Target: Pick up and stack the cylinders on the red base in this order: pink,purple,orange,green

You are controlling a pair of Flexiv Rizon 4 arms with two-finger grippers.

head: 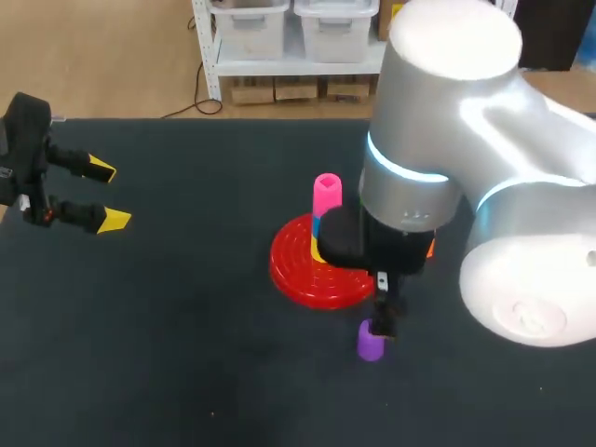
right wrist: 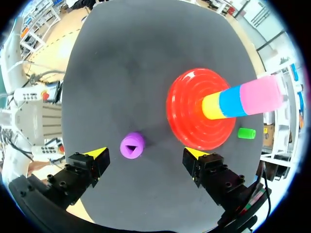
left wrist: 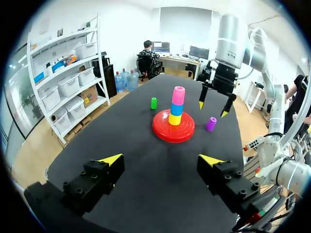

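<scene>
My gripper will lower the orange cylinder (head: pixel 431 249), and it will sink over the purple cylinder's top, since yellow, blue and pink cylinders meet flush (head: pixel 318 218) in the stack.
The red base (head: pixel 296 270) carries a stack of yellow, blue and a pink cylinder (head: pixel 327 193) on top. A purple cylinder (head: pixel 371 342) stands on the table in front of the base. My right gripper (right wrist: pixel 146 154) hangs open above the purple cylinder (right wrist: pixel 132 145), which lies ahead between its spread fingers, untouched. From the left wrist view the right gripper (left wrist: pixel 214 108) hovers right of the stack (left wrist: pixel 178 97), above the purple cylinder (left wrist: pixel 211 124). A green cylinder (left wrist: pixel 153 103) stands beyond the base. My left gripper (head: pixel 102 196) is open and empty at the table's far left.
My right arm (head: pixel 447 140) covers the table's right side in the head view and leaves its own gripper partly in view. A small orange patch (head: pixel 430 248) peeks out beside it. The dark tabletop (head: pixel 168 354) stretches between the left gripper and the base.
</scene>
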